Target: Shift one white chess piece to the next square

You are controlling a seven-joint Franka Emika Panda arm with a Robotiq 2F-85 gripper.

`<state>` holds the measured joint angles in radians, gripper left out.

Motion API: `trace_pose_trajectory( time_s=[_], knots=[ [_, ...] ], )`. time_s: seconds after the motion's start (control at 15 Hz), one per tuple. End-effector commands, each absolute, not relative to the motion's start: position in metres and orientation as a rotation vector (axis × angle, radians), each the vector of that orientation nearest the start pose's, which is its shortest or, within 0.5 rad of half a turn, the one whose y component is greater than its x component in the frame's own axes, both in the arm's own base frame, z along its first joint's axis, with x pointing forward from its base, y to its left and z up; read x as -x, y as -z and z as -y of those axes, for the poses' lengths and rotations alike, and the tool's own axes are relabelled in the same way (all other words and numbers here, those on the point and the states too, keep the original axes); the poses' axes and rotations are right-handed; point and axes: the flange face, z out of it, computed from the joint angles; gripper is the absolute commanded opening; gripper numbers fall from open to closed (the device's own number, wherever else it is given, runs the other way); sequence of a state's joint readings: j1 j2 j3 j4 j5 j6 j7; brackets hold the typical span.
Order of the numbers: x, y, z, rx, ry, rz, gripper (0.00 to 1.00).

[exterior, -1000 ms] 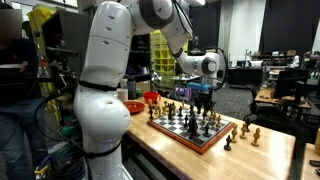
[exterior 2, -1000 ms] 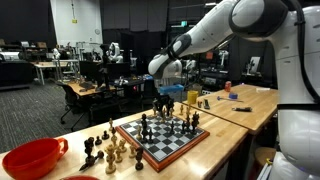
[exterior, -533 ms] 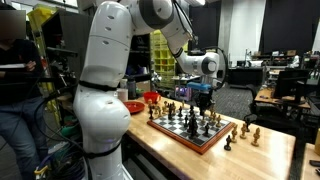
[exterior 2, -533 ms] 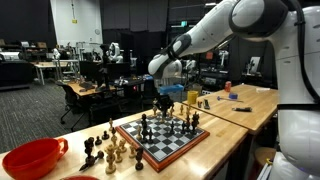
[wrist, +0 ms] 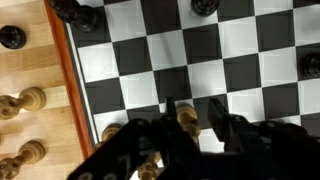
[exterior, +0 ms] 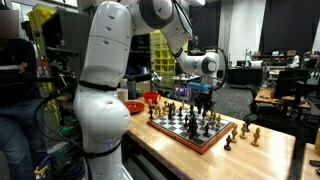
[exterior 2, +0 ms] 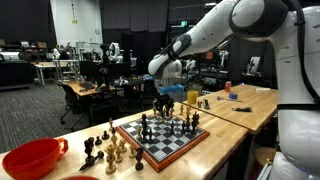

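Observation:
The white piece rests against one gripper finger with a gap to the other (wrist: 207,112), so I should open my gripper and center it over the white piece's head (wrist: 187,117) before I close it.
A chessboard (exterior: 178,128) (exterior 2: 172,145) with dark and light wooden pieces lies on a wooden table. My gripper (exterior: 203,101) (exterior 2: 163,104) hangs low over the board's edge row. In the wrist view the board (wrist: 200,45) fills most of the frame, with table and loose pieces at the left, and my gripper (wrist: 192,120) straddles a light "white" piece (wrist: 187,117). The left finger is close against the piece, and a strip of board shows between it and the right finger. Other light pieces (wrist: 112,130) stand beside it, partly hidden by the gripper body.
Dark pieces (wrist: 76,12) (wrist: 205,6) stand at the far side of the board. Loose pieces stand off the board on the table (wrist: 24,100) (exterior 2: 105,150) (exterior: 246,130). A red bowl (exterior 2: 30,158) (exterior: 150,98) sits near the board. Lab desks fill the background.

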<state>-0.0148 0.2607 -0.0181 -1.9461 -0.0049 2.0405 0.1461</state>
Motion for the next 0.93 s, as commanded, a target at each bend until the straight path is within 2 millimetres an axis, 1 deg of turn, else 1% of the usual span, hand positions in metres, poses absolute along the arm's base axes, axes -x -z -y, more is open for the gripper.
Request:
trace_pose_trajectory(
  time_s=[0.0,0.2,0.33,0.4,0.47,0.6,0.67,0.73,0.8,0.87],
  knots=[
    [-0.59,-0.339,0.014,3.122,-0.256,-0.28,0.69],
    [-0.592,-0.338,0.011,3.112,-0.26,-0.277,0.9],
    [-0.594,-0.337,0.009,3.106,-0.259,-0.279,0.88],
    [-0.594,-0.337,0.009,3.103,-0.258,-0.278,0.89],
    [-0.595,-0.337,0.009,3.1,-0.257,-0.279,0.85],
    [-0.598,-0.338,0.009,3.098,-0.254,-0.283,0.8],
    [-0.599,-0.338,0.01,3.098,-0.251,-0.286,0.71],
    [-0.6,-0.338,0.011,3.1,-0.248,-0.289,0.65],
    [-0.601,-0.337,0.013,3.102,-0.245,-0.291,0.52],
    [-0.601,-0.337,0.014,3.106,-0.24,-0.292,0.46]
  ],
)
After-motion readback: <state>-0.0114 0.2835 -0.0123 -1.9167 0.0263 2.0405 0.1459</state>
